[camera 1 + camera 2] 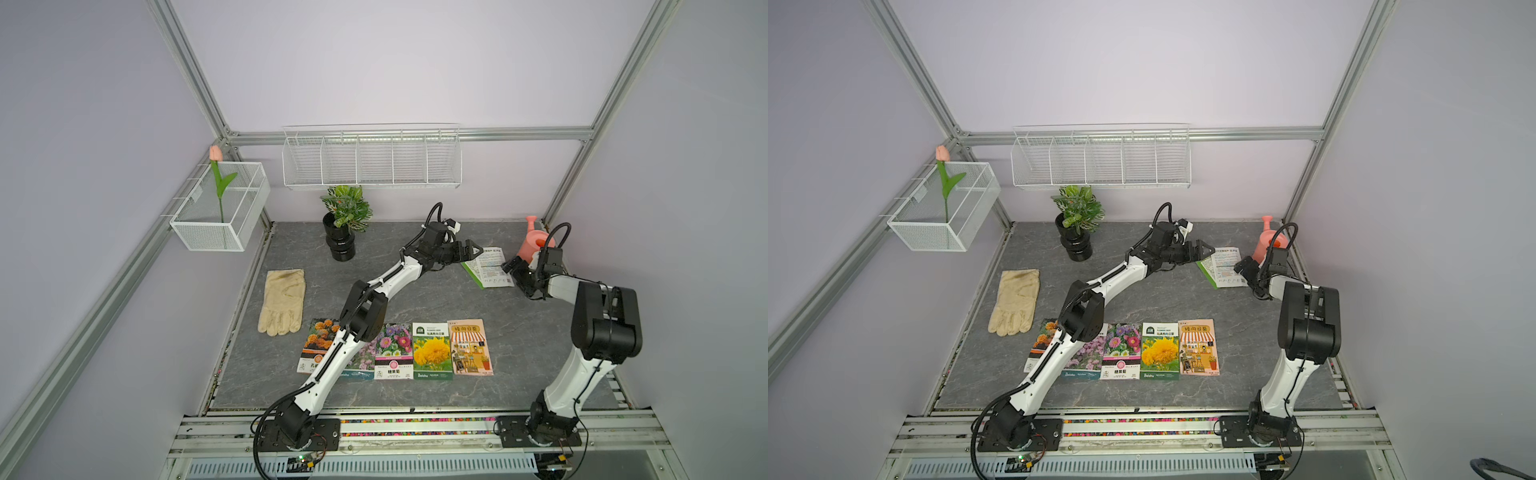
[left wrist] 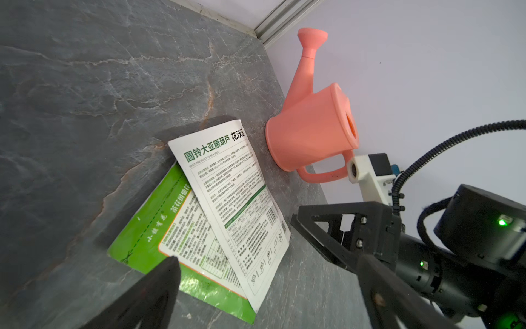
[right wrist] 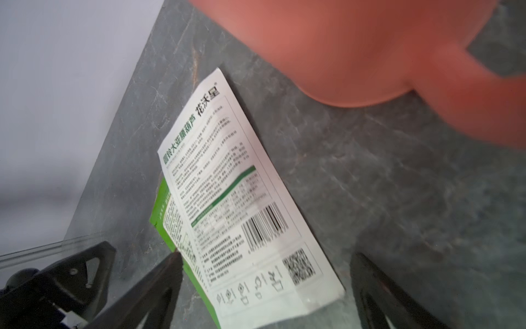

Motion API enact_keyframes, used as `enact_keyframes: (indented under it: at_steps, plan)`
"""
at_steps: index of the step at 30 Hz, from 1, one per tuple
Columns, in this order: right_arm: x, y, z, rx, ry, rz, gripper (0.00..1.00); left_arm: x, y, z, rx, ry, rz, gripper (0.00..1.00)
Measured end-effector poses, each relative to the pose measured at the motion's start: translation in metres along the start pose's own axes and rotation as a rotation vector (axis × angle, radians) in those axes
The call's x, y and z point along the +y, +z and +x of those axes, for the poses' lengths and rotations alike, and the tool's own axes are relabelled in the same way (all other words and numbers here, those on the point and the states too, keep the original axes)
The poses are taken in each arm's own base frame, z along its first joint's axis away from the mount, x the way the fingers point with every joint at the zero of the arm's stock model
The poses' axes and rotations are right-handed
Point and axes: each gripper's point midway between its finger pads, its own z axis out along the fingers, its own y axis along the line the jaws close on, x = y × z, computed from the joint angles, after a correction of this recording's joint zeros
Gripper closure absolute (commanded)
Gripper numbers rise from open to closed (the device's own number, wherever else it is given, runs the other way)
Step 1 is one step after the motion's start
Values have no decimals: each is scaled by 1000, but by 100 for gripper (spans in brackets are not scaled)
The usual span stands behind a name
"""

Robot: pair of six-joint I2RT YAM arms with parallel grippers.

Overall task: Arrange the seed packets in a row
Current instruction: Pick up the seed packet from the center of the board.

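Observation:
My left gripper's open fingers are facing the white packet's edge [image 1: 1214,269], which lies above the green-edged packet, so I should keep moving in until they close on the white packet's edge.
Several seed packets lie face up in a row near the table's front: orange flowers [image 1: 318,338], mixed flowers [image 1: 392,351], yellow flower [image 1: 432,351] and shop drawing [image 1: 469,347]; my left arm hides part of the row. At the back right a white text-side packet [image 1: 494,266] [image 2: 233,199] [image 3: 236,199] lies partly over a green-edged packet [image 2: 150,245] [image 3: 162,210]. My left gripper [image 1: 473,250] [image 2: 266,265] hovers open at their left side. My right gripper [image 1: 512,274] [image 3: 266,256] stands open at their right edge, jaws either side of the white packet's corner, holding nothing.
A pink watering can [image 1: 534,243] [image 2: 310,128] stands to the right of the two packets and a little further back, by the wall. A beige glove [image 1: 282,301] lies at the left. A potted plant [image 1: 343,224] is at the back, with a wire rack [image 1: 372,160] and a mesh box [image 1: 220,208] on the walls.

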Motion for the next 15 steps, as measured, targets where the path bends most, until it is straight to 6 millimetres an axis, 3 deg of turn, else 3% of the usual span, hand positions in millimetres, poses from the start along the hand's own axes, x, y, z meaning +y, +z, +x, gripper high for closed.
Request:
enact_keyframes:
  at_steps: [7, 15]
  plan:
    - [27, 19, 0, 40, -60, -102, 1, 23, 15, 23, 51, -133, 22, 0]
    - [74, 36, 45, 161, -150, -218, 13, 19, 15, 27, 76, -215, 54, 2]
